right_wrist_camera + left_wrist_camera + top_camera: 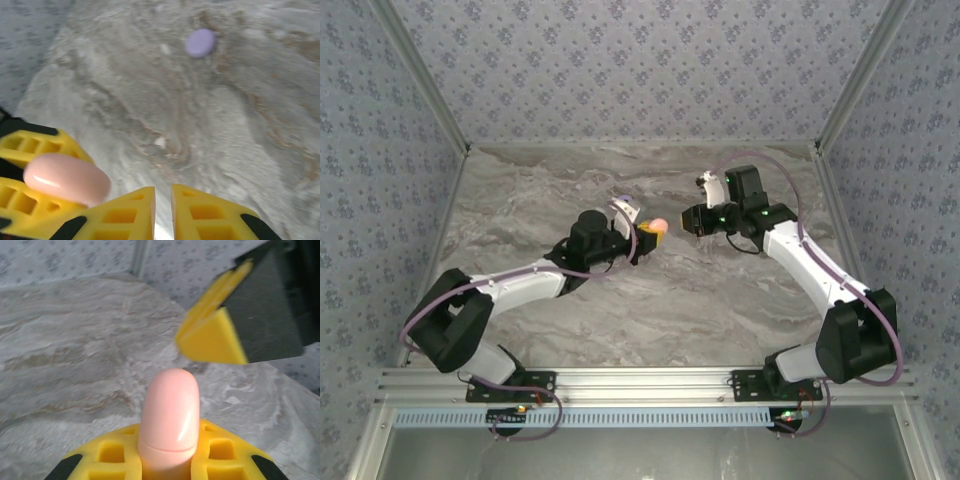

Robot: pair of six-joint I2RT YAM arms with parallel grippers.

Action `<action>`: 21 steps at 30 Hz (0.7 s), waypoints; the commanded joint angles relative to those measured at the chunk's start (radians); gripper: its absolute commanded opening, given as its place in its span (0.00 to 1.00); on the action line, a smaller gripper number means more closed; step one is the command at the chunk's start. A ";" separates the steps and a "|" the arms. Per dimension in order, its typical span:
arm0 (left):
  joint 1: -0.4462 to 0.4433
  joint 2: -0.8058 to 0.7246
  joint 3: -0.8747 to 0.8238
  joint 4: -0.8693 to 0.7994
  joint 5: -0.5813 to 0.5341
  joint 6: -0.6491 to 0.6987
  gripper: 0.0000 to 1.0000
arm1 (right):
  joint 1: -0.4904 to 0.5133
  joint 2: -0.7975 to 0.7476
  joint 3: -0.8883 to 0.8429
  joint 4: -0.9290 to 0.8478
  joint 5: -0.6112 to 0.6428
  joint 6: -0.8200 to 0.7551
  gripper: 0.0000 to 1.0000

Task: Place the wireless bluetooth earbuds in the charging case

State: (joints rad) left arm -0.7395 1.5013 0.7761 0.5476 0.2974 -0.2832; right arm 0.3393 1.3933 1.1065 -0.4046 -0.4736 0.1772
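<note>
The pink case's lid is shut on its base, so my left gripper should keep going down to the open marble and let go of the case there.
A pink charging case with its lid closed stands up between the yellow fingers of my left gripper, which is shut on it above the table's middle. My right gripper hovers just to the right of it. Its jaws are almost together with nothing between them. Its yellow fingertips hang close above and right of the case. The pink case sits beside them at lower left. A tiny pale speck on the marble may be an earbud; it is too small to tell.
A lilac round case lies on the marble table just behind the left gripper. Patterned walls and metal posts close in the table at the back and both sides.
</note>
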 commanded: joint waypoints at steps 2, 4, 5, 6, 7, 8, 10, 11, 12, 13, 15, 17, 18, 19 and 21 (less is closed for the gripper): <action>0.015 0.044 0.105 -0.201 -0.125 -0.074 0.09 | -0.019 0.016 0.004 -0.071 0.175 0.042 0.17; 0.020 0.075 0.167 -0.322 -0.159 -0.103 0.09 | -0.023 0.024 0.000 -0.077 0.189 0.044 0.17; 0.025 0.091 0.196 -0.376 -0.166 -0.118 0.10 | -0.022 0.025 -0.003 -0.079 0.193 0.044 0.17; 0.034 0.114 0.236 -0.442 -0.167 -0.144 0.11 | -0.025 0.026 -0.008 -0.080 0.198 0.044 0.17; 0.045 0.140 0.278 -0.516 -0.165 -0.176 0.11 | -0.023 0.027 -0.009 -0.081 0.202 0.045 0.17; 0.055 0.165 0.310 -0.563 -0.153 -0.195 0.11 | -0.026 0.026 -0.011 -0.081 0.201 0.046 0.17; 0.073 0.215 0.350 -0.609 -0.112 -0.216 0.11 | -0.026 0.029 -0.012 -0.083 0.201 0.046 0.17; 0.077 0.230 0.358 -0.613 -0.108 -0.228 0.11 | -0.027 0.029 -0.011 -0.084 0.201 0.045 0.17; 0.082 0.244 0.361 -0.615 -0.107 -0.241 0.11 | -0.026 0.031 -0.011 -0.086 0.201 0.045 0.17; 0.088 0.257 0.365 -0.617 -0.104 -0.251 0.10 | -0.026 0.031 -0.011 -0.088 0.200 0.044 0.17; 0.102 0.283 0.375 -0.625 -0.090 -0.266 0.10 | -0.028 0.032 -0.012 -0.093 0.203 0.042 0.17; 0.117 0.320 0.393 -0.628 -0.049 -0.283 0.09 | -0.029 0.033 -0.015 -0.092 0.201 0.042 0.18; 0.126 0.339 0.401 -0.630 -0.030 -0.294 0.08 | -0.030 0.035 -0.014 -0.092 0.199 0.043 0.18; 0.131 0.354 0.407 -0.631 -0.022 -0.303 0.08 | -0.030 0.037 -0.013 -0.092 0.198 0.043 0.18; 0.137 0.374 0.416 -0.632 -0.015 -0.315 0.08 | -0.030 0.042 -0.010 -0.097 0.198 0.045 0.18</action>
State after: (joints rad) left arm -0.6132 1.8568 1.1412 -0.0551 0.2340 -0.5560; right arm 0.3161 1.4235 1.1023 -0.4706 -0.2905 0.2066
